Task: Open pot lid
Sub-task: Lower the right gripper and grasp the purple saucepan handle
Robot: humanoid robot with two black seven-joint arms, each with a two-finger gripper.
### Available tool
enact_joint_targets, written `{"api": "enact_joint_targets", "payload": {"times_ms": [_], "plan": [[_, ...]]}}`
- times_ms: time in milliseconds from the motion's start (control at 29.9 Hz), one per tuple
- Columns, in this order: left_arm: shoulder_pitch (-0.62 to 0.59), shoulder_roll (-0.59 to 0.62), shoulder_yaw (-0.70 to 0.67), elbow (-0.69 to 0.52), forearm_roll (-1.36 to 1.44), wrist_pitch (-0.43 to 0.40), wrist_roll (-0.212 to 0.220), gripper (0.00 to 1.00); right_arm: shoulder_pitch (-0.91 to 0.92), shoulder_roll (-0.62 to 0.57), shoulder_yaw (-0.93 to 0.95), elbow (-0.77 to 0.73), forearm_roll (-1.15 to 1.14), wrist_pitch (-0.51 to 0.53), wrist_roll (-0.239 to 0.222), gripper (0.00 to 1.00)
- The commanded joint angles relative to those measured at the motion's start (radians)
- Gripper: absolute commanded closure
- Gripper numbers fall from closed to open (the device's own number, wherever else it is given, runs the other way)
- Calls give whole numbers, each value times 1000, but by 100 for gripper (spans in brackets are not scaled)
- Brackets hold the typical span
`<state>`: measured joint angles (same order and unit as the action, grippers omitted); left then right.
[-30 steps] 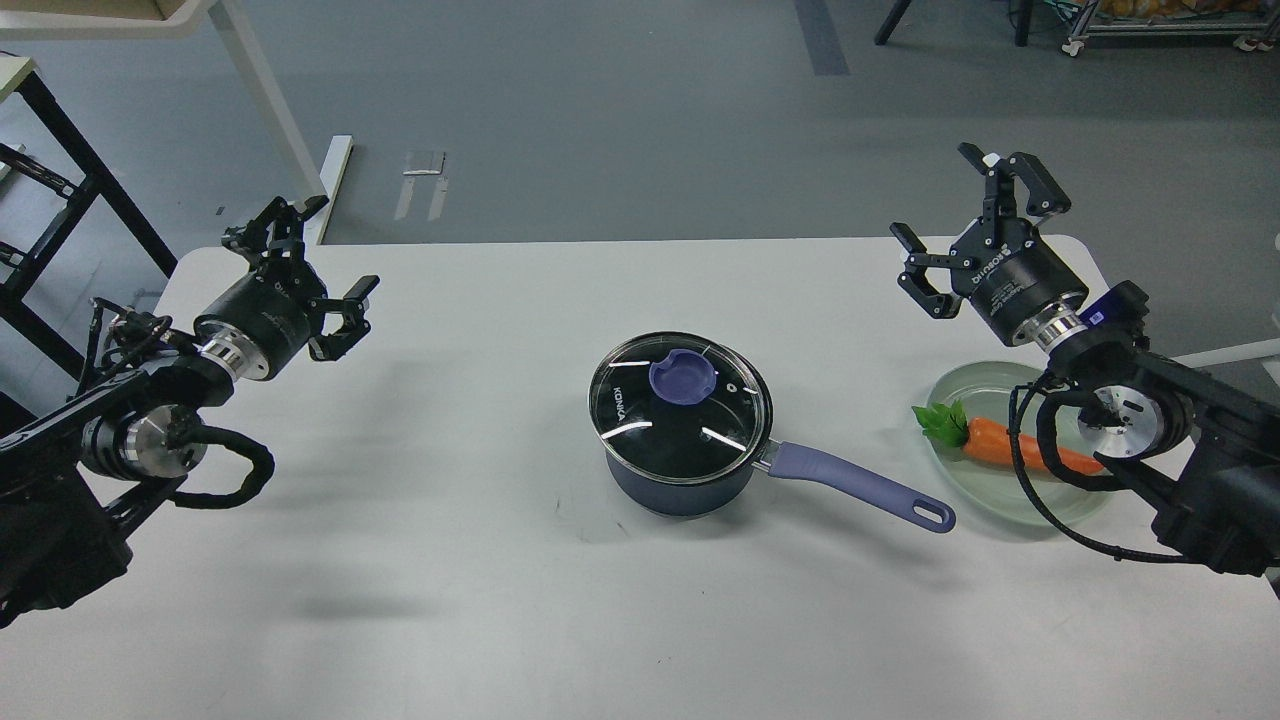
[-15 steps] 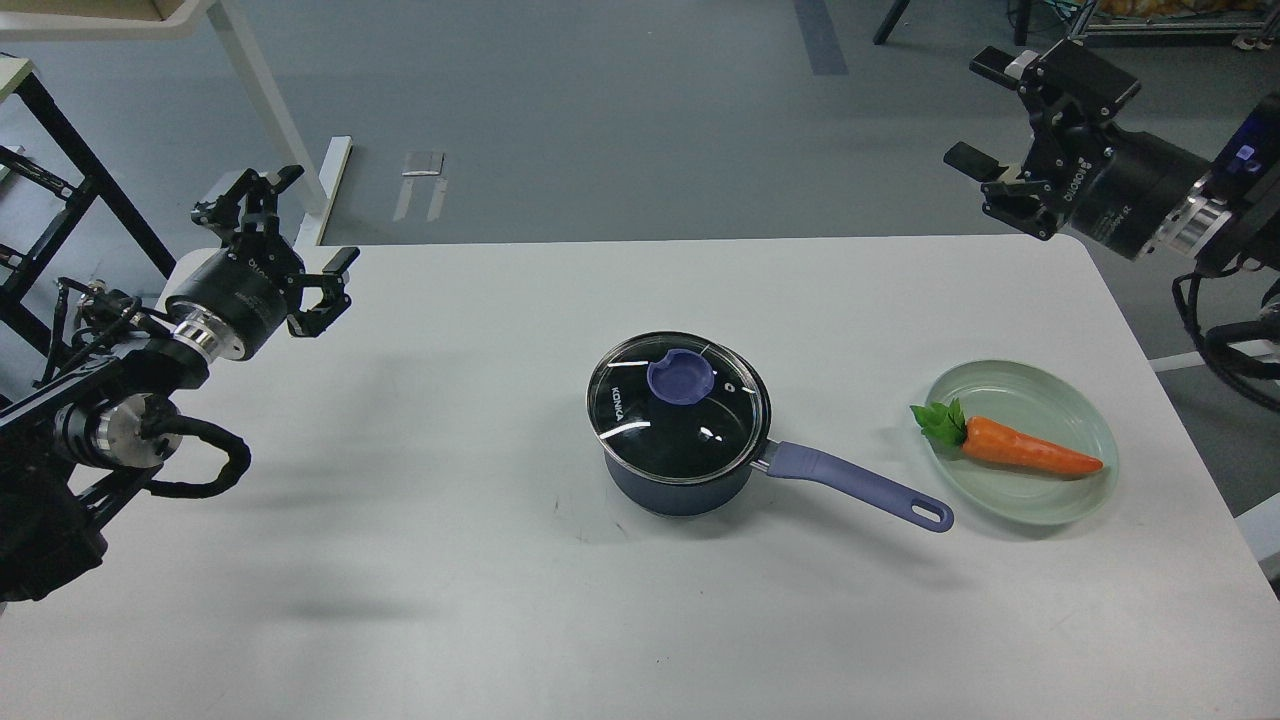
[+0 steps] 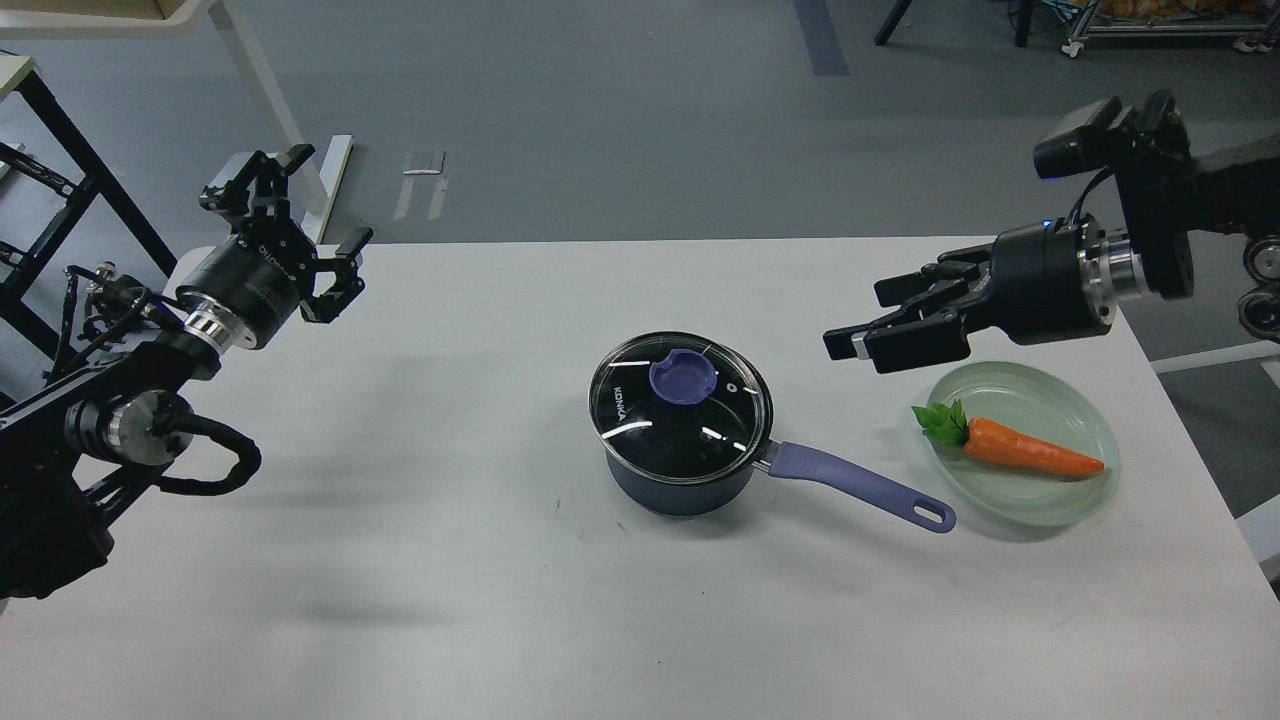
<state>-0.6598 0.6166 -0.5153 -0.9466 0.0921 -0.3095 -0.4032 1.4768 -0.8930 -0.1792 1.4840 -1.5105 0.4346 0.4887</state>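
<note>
I should expect the dark blue pot [image 3: 680,494] to be empty when I lift the purple knob, because plain black shows through the glass lid [image 3: 674,439].
A dark blue pot [image 3: 680,480] stands in the middle of the white table [image 3: 450,560]. Its glass lid [image 3: 640,420] sits closed on it, with a purple knob [image 3: 683,378] on top. The pot's purple handle [image 3: 860,487] points right and toward me. My right gripper [image 3: 858,320] is open, points left, and hovers to the right of the pot, above handle height and apart from the lid. My left gripper [image 3: 325,200] is open and empty at the table's far left edge, far from the pot.
A pale green plate [image 3: 1060,505] with a toy carrot [image 3: 1020,447] lies to the right of the pot, just below my right gripper. A black frame [image 3: 60,150] and a white table leg [image 3: 270,100] stand beyond the far left corner.
My right arm swung up off the plate area, then came down and left, now pointing at the pot from the right. My left gripper shifted only slightly. Pot and lid have not moved.
</note>
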Motion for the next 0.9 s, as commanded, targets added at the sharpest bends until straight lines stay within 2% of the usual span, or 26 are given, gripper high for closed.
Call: {"api": "enact_joint_targets", "payload": {"times_ms": [0,201,501,869], "plan": [[0,0,0,-18,2,4,1,1,30,26,-98,18,-114,-13,0,1],[2,2,0,-47,1,32,0,1,22,43,-212,18,-270,-117,0,1],[2,2,0,-49,0,33,0,1,-64,66,-217,18,-270,-119,0,2],[2,3,-2,-49,0,43,0,1,-96,146,-218,-36,-278,-117,0,9]]}}
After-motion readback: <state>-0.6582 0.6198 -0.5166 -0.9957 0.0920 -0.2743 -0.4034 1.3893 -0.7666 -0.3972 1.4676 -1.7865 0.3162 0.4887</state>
